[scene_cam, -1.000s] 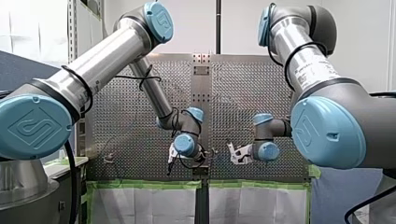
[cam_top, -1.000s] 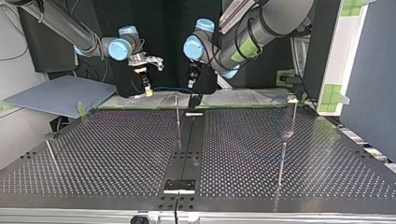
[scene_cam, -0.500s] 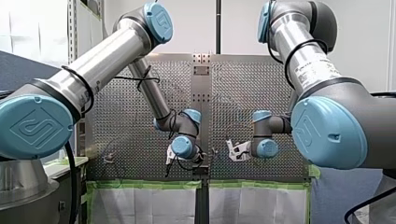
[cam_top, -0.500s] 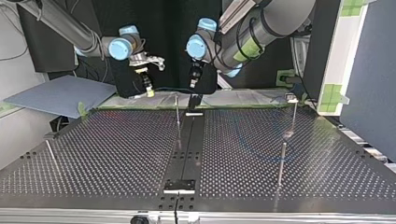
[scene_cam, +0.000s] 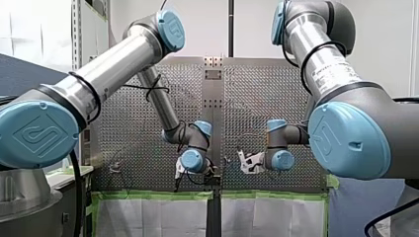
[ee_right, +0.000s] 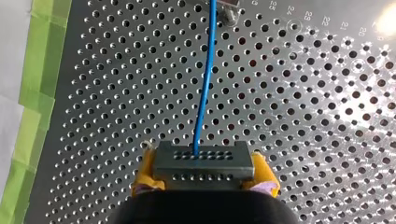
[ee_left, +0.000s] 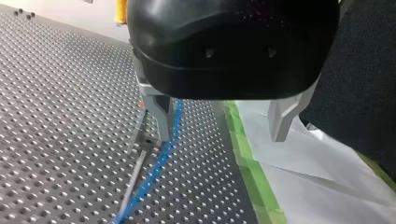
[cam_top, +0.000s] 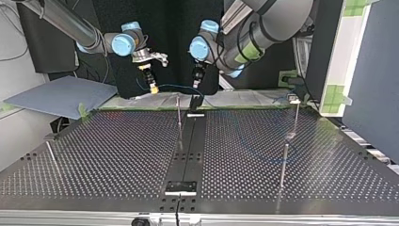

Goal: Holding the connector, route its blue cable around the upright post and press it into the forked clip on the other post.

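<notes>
The blue cable (ee_right: 208, 65) is curving smoothly out of the grey connector (ee_right: 197, 143). It will stay attached and bend in a gentle curve when I carry it.
In the right wrist view my right gripper (ee_right: 204, 171) is shut on the grey connector (ee_right: 204, 161), held between yellow pads (ee_right: 145, 173). The blue cable (ee_right: 205, 79) runs from it out over the perforated table to a metal post (ee_right: 231, 11). At the top view's far edge my right gripper (cam_top: 151, 85) holds the connector above the table. The cable (cam_top: 176, 86) stretches toward my left gripper (cam_top: 195, 99), just behind the upright post (cam_top: 179, 114). In the left wrist view my left gripper (ee_left: 220, 136) is open; the cable (ee_left: 163, 154) passes right beside one metal finger (ee_left: 161, 114).
A post with a clip on top (cam_top: 295, 112) stands at the top view's right, a plain post (cam_top: 283, 165) nearer the camera, another (cam_top: 51, 157) at the left. Green tape and white sheeting (ee_left: 261, 186) border the table under my left gripper.
My right gripper has moved with the connector toward the top view's middle and a little up, leaving the cable slack. My left gripper has sunk slightly in the front view.
</notes>
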### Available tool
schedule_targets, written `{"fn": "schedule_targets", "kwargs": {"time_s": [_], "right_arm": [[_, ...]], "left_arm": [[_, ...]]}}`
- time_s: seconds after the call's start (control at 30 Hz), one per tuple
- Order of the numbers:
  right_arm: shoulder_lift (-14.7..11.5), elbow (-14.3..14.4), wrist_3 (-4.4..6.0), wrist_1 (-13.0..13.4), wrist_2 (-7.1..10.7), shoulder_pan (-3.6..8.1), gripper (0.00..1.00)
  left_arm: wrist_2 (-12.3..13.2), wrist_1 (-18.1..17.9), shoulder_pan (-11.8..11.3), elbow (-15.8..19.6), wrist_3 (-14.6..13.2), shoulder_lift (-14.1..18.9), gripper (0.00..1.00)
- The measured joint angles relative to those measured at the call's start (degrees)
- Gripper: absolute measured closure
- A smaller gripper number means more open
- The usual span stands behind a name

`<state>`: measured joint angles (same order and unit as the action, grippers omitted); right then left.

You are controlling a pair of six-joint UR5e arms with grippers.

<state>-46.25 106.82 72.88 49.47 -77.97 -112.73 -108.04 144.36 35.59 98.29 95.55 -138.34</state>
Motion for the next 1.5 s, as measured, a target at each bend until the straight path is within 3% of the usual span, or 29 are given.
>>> {"fn": "schedule_targets", "kwargs": {"time_s": [0.6,1.0,1.23,1.27,1.3,1.33,1.37,1.4,1.43,1.5], "right_arm": [[0.0,0.0,0.00,0.1,0.33,-0.08,1.00],[0.0,0.0,0.00,0.1,0.96,-0.08,1.00],[0.0,0.0,0.00,0.1,0.97,-0.09,1.00],[0.0,0.0,0.00,0.1,0.97,-0.09,1.00],[0.0,0.0,0.00,0.1,0.98,-0.09,1.00],[0.0,0.0,0.00,0.1,0.97,-0.09,1.00],[0.0,0.0,0.00,0.1,0.97,-0.08,1.00],[0.0,0.0,0.00,0.1,0.98,-0.05,1.00],[0.0,0.0,0.00,0.0,0.97,-0.01,1.00],[0.0,0.0,0.00,0.0,0.97,0.09,1.00]], "left_arm": [[0.2,-3.2,-0.6,-2.1,0.5,-1.3,0.00],[0.8,-5.7,-2.3,-2.6,2.7,-1.3,0.00],[0.2,-5.6,-2.6,-2.7,1.3,-1.3,0.00],[0.0,-5.6,-2.6,-2.7,1.0,-1.3,0.02],[-0.1,-5.6,-2.6,-2.7,0.7,-1.3,0.16],[-0.1,-5.7,-2.6,-2.7,0.3,-1.3,0.16],[0.0,-5.8,-2.6,-2.7,0.0,-1.3,0.32],[0.0,-5.9,-2.6,-2.7,-0.4,-1.3,0.67],[0.1,-5.9,-2.6,-2.7,-0.9,-1.3,0.67],[0.1,-6.1,-2.6,-2.7,-1.5,-1.3,1.00]]}}
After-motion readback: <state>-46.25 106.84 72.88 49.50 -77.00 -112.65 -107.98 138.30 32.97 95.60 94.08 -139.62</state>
